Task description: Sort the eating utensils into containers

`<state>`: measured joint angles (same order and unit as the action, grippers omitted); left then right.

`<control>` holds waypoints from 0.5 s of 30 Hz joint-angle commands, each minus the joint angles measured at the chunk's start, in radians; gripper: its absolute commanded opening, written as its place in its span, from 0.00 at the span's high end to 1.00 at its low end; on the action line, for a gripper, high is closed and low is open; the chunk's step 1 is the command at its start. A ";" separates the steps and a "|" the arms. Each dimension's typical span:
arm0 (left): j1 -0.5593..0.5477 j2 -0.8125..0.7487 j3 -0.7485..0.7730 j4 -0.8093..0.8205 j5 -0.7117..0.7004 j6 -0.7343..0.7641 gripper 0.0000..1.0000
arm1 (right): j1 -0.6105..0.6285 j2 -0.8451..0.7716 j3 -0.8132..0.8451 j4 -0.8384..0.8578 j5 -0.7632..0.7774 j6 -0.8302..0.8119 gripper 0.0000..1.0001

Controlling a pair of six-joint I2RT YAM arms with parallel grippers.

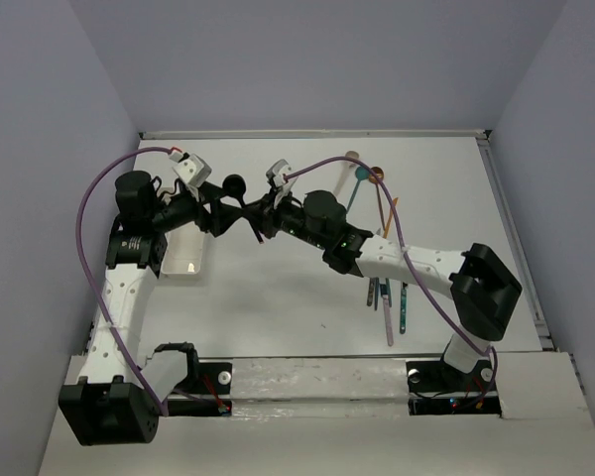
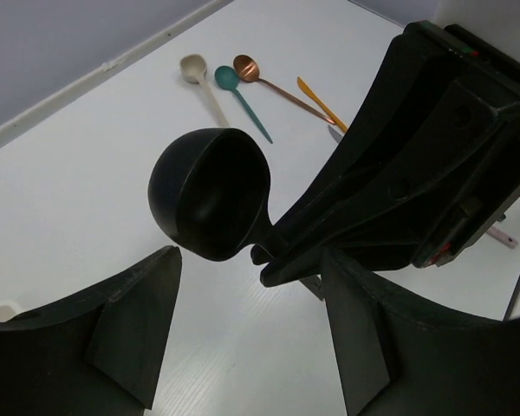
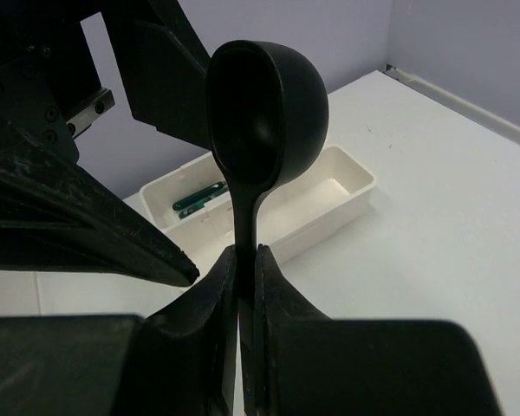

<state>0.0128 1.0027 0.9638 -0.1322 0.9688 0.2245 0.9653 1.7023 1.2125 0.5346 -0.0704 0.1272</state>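
Observation:
Next, my left gripper takes the black spoon below the bowl (image 3: 244, 208) and puts it with the teal utensils, because my right gripper is holding it short of the trays (image 1: 185, 253).
My right gripper (image 1: 257, 214) (image 3: 247, 253) is shut on the handle of a black spoon (image 1: 235, 185) (image 3: 264, 108) and holds it upright above the table, bowl up. My left gripper (image 1: 218, 210) (image 2: 247, 290) is open. Its fingers (image 2: 130, 321) stand on either side just short of the spoon's bowl (image 2: 210, 192), not touching it. The paired white trays (image 1: 186, 260) (image 3: 334, 195) lie below the left arm. Teal utensils (image 3: 199, 198) lie in the far tray; the near tray's visible part looks empty.
Beige (image 2: 193, 69), teal (image 2: 228, 78) and copper (image 2: 247, 65) spoons and an orange knife (image 2: 316, 97) lie at the table's back (image 1: 362, 178). Several more utensils (image 1: 387, 297) lie under the right arm. Walls close in at the left, back and right.

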 commanded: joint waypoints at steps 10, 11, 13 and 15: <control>-0.004 -0.063 -0.071 0.226 0.022 -0.158 0.29 | 0.007 0.022 0.073 0.108 -0.075 0.017 1.00; -0.004 -0.056 -0.071 0.229 0.022 -0.165 0.30 | 0.007 0.023 0.076 0.108 -0.081 0.020 1.00; -0.004 -0.036 -0.073 0.238 0.019 -0.183 0.35 | 0.007 0.028 0.081 0.116 -0.100 0.029 1.00; -0.004 -0.029 -0.074 0.247 0.008 -0.201 0.42 | 0.007 0.034 0.081 0.128 -0.124 0.032 1.00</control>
<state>0.0135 0.9600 0.9028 0.0429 0.9665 0.0784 0.9653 1.7210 1.2377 0.5678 -0.1398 0.1421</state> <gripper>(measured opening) 0.623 0.115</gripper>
